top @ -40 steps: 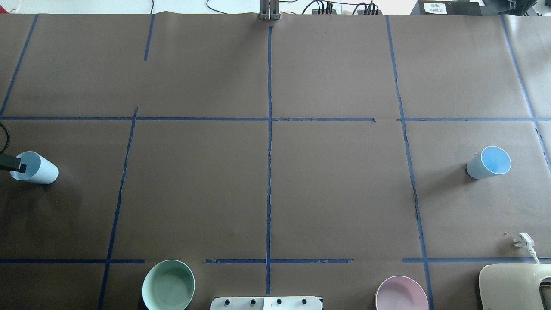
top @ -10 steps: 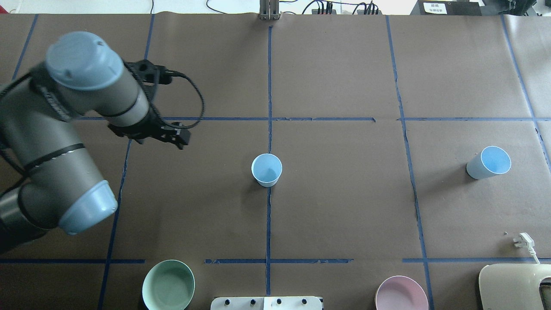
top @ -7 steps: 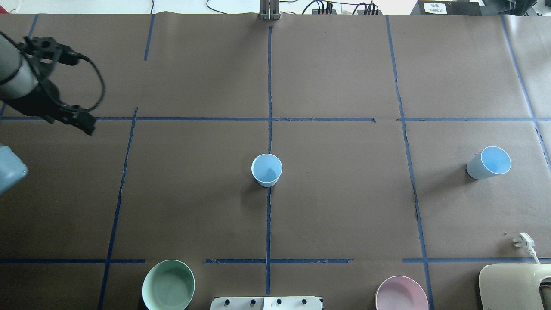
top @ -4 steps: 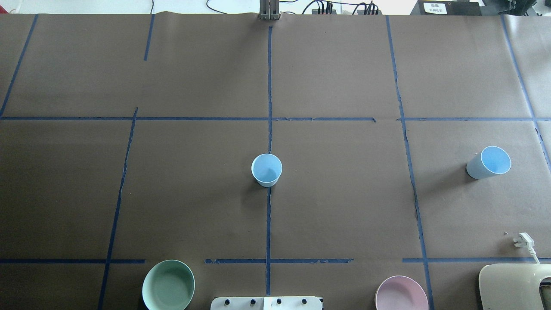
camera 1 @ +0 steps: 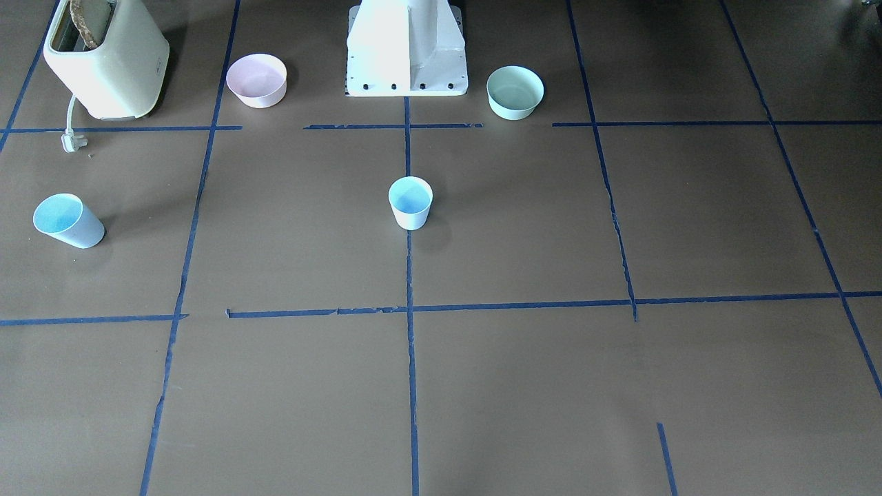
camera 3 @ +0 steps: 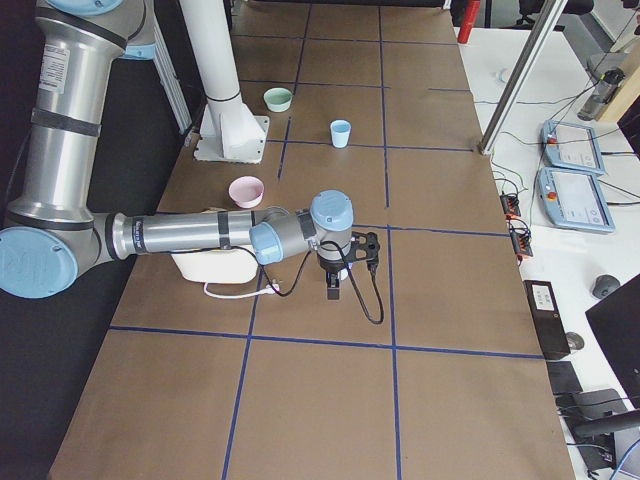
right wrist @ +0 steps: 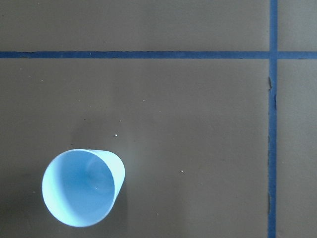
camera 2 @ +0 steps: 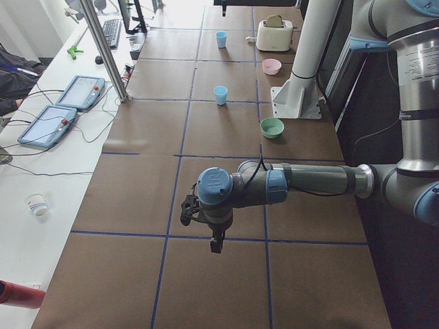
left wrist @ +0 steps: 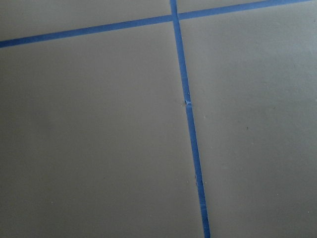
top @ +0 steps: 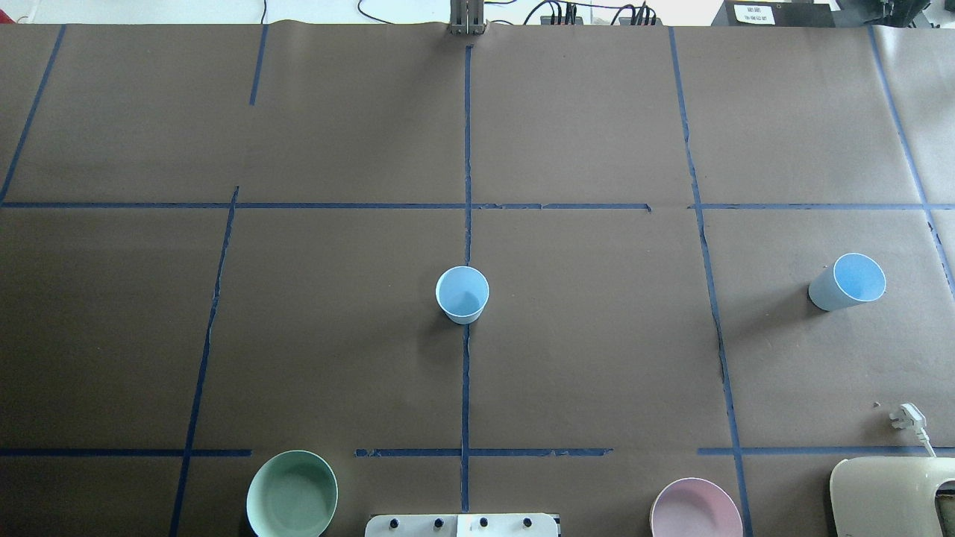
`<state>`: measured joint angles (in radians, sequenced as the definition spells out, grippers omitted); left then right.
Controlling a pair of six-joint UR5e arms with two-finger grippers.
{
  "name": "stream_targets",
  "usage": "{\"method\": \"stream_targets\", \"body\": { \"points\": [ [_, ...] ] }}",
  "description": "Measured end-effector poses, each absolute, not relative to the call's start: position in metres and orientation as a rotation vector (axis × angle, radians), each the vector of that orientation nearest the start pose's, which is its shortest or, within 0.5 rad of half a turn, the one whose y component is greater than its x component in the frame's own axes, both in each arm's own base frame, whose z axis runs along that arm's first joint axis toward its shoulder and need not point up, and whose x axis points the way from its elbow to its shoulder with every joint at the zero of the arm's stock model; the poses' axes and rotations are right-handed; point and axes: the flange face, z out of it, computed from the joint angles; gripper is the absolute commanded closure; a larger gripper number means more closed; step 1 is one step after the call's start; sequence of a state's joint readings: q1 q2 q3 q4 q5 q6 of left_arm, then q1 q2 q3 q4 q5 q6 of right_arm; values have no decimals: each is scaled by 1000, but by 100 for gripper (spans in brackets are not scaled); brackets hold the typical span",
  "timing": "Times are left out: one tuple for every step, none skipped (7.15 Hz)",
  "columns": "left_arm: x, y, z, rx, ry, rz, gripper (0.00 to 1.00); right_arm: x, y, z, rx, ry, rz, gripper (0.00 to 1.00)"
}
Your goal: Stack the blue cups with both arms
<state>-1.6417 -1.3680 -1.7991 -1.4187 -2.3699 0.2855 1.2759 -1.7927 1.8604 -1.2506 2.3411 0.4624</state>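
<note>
I expect the blue cup (camera 1: 69, 220) to go down almost to its rim inside the centre blue cup when I lower it, because it gets narrower toward its base (camera 1: 92, 235).
One blue cup (top: 462, 294) stands upright at the table's centre, on the blue tape line; it also shows in the front view (camera 1: 411, 202). The other blue cup (top: 848, 282) stands at the right side and also shows in the front view (camera 1: 67, 220). The right wrist view looks down on this cup (right wrist: 81, 187), at its lower left. Neither arm shows in the overhead or front views. The left gripper (camera 2: 215, 241) hangs over the table's left end, far from both cups. The right gripper (camera 3: 335, 285) hangs near the right cup. I cannot tell whether either is open or shut.
A mint-green bowl (top: 292, 494) and a pink bowl (top: 695, 509) stand at the near edge, either side of the white pedestal base (camera 1: 406, 48). A cream toaster (top: 891, 496) with a loose plug (top: 909, 418) sits at the near right corner.
The left arm brought a cup from the left edge to the centre, let it go and drew back left out of the overhead view. The right cup has not moved.
</note>
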Motion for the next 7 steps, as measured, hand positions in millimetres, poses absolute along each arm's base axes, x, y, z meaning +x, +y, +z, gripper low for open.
{"method": "stream_targets", "body": {
  "points": [
    [-90,-391,650,24,807,152,0,-81,-420,577,65,-835,11,0],
    [-90,-390,650,24,808,151,0,-95,-422,579,63,-827,5,0],
    [-90,-390,650,24,808,151,0,-109,-426,584,52,-822,-8,0],
    [-90,-391,650,25,808,153,0,-121,-431,589,39,-819,-22,0],
    [-90,-391,649,28,807,154,0,-130,-435,594,28,-816,-33,0],
    [-90,-391,648,31,807,156,0,-137,-439,597,20,-813,-41,0],
    [-90,-391,647,32,806,157,0,-143,-443,600,15,-811,-46,0]
  ]
}}
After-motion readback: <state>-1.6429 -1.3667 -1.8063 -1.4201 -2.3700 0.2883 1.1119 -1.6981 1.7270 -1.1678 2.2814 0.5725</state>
